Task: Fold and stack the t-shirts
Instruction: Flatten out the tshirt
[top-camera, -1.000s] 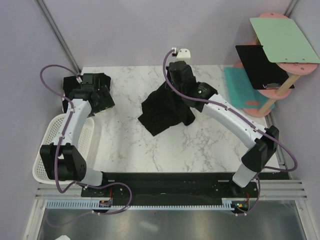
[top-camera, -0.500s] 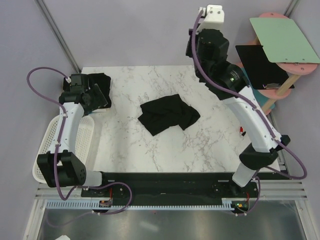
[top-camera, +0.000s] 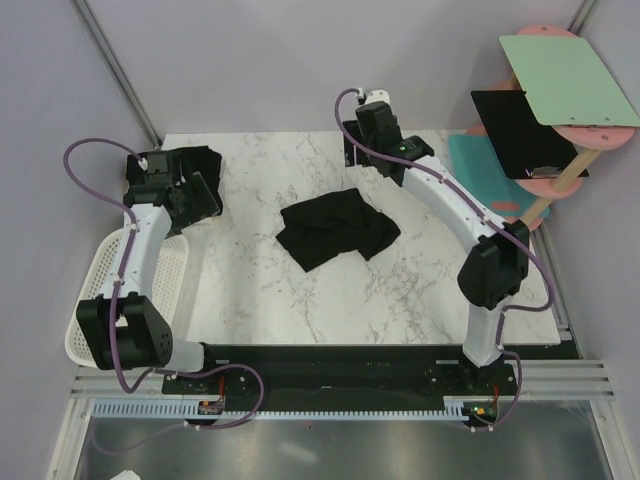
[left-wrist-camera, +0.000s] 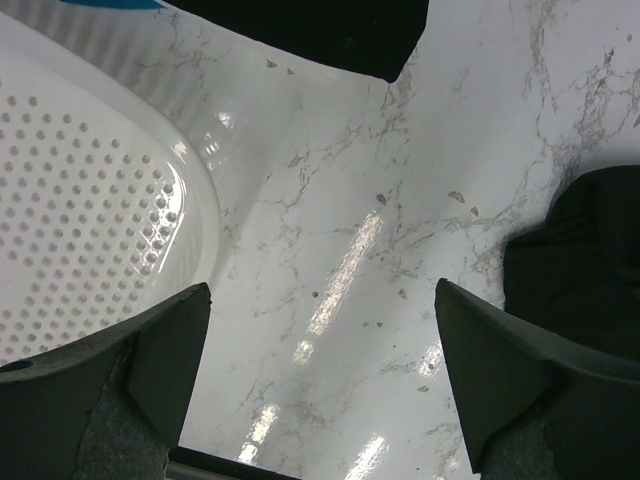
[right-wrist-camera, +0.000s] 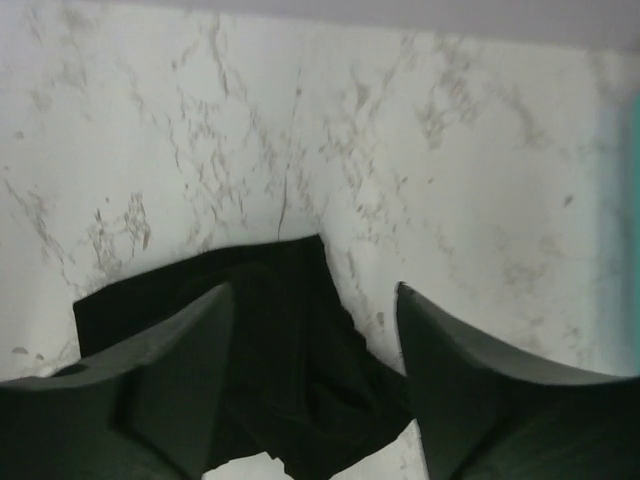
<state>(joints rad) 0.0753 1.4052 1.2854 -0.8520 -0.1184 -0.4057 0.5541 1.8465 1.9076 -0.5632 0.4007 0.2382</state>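
Observation:
My right gripper is holding its open fingers in line with the crumpled t-shirt's far corner (top-camera: 356, 191), which lies free. It should keep going down until it closes on that cloth (top-camera: 349, 203).
A crumpled black t-shirt (top-camera: 335, 232) lies in a heap on the middle of the marble table (top-camera: 400, 290). My right gripper (top-camera: 356, 150) hangs above the table's far edge, apart from the heap. In the right wrist view its jaws (right-wrist-camera: 314, 290) stand open and empty, with the same t-shirt (right-wrist-camera: 270, 350) on the table below. A folded black t-shirt (top-camera: 200, 158) sits in the far left corner. My left gripper (top-camera: 190, 195) hovers beside it, wide open and empty (left-wrist-camera: 322, 290) over bare marble. Black cloth (left-wrist-camera: 590, 250) shows at the right edge of the left wrist view.
A white perforated basket (top-camera: 125, 290) (left-wrist-camera: 90, 230) stands on the table's left side. To the right stands a pink shelf stand holding a green board (top-camera: 565, 80), a rigid black panel (top-camera: 520, 130) and a teal mat (top-camera: 480, 175) (right-wrist-camera: 625, 230).
The right gripper held the t-shirt lifted, let it drop into a flatter heap and swung high. It has come back down at the far edge, open. The left arm barely moved.

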